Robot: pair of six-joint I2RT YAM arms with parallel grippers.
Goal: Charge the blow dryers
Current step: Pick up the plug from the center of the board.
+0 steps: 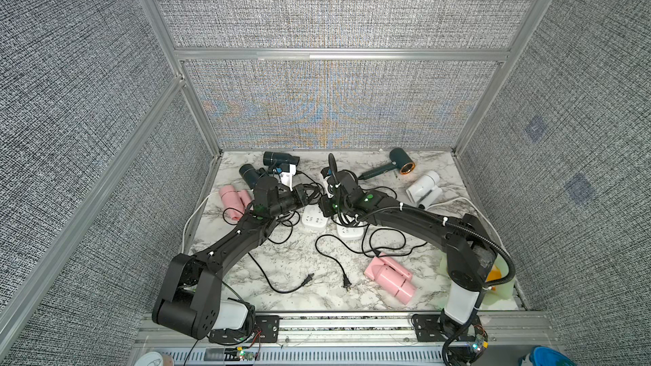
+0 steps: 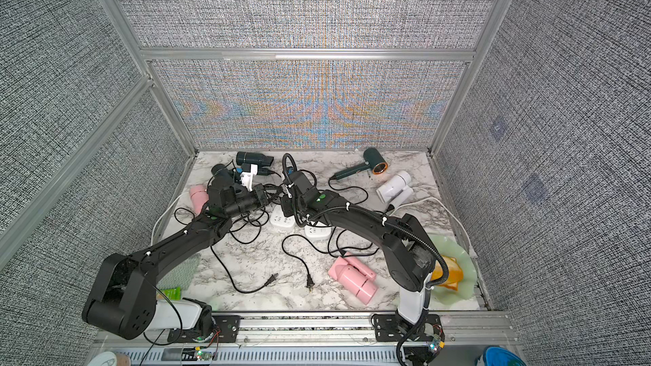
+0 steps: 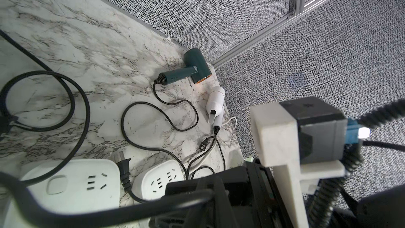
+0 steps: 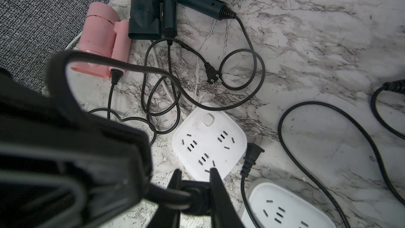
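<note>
The black plug (image 4: 197, 198) slants across my right gripper's fingers, so next my left gripper steadies the cord (image 4: 167, 196) while my right gripper opens and takes the plug straighter.
Several blow dryers lie on the marble table: two dark teal ones (image 1: 280, 159) (image 1: 250, 174) and a pink one (image 1: 232, 198) at the back left, a copper-ringed teal one (image 1: 401, 163) and a white one (image 1: 424, 188) at the back right, and a pink one (image 1: 389, 276) at the front right. My left gripper (image 1: 311, 198) (image 3: 210, 196) is shut on a black cord (image 3: 87, 211) just above the two white socket blocks (image 1: 313, 220) (image 1: 348, 232). Facing it, my right gripper (image 1: 322, 205) (image 4: 194, 178) has that cord's black plug (image 4: 195, 194) between its fingers above a socket block (image 4: 208, 141).
Black cords loop all over the table's middle, with loose plugs (image 1: 310, 278) (image 1: 347, 281) lying near the front and another (image 4: 212, 76) by the left dryers. One plug (image 4: 252, 152) rests between the blocks. A pale green plate (image 2: 461, 241) sits at the front right corner.
</note>
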